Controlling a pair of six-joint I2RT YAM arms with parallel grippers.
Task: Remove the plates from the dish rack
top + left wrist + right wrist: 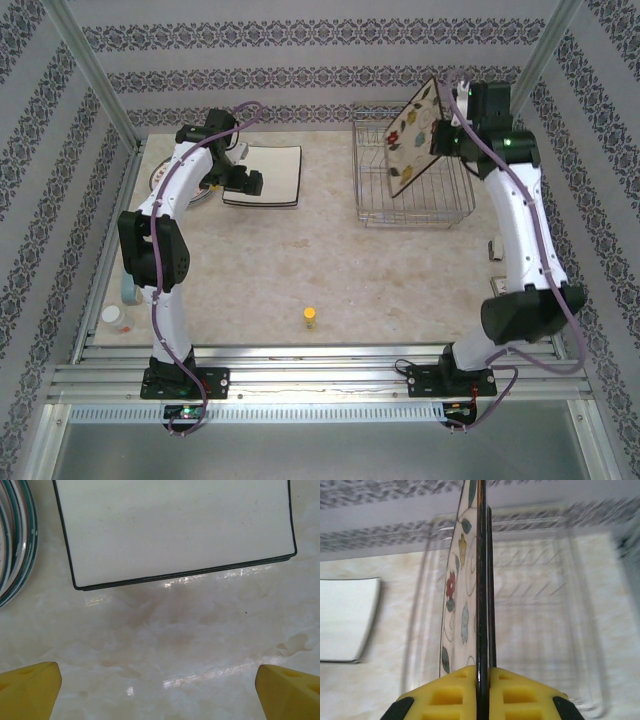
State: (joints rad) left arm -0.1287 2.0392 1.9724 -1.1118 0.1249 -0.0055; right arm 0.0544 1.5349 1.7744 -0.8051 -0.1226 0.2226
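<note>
My left gripper is open and moving while the flowered plate's rim opposite my right gripper hangs free, so it should keep going toward that rim, still open, until its fingers are on both sides of it.
My right gripper is shut on the dark rim of a square cream plate with flower motifs. It holds the plate on edge, lifted above the silver wire dish rack. In the top view that plate tilts over the rack's left half, with the right gripper at its right edge. The rack looks blurred below. A stack of square plates lies white backs up at the back left. My left gripper hovers open just in front of this stack, holding nothing.
Round plates with teal rings lie left of the square stack, partly under the left arm. A small yellow bottle stands mid-table near the front. Two jars sit at the left edge. Metal frame posts rise at the back corners.
</note>
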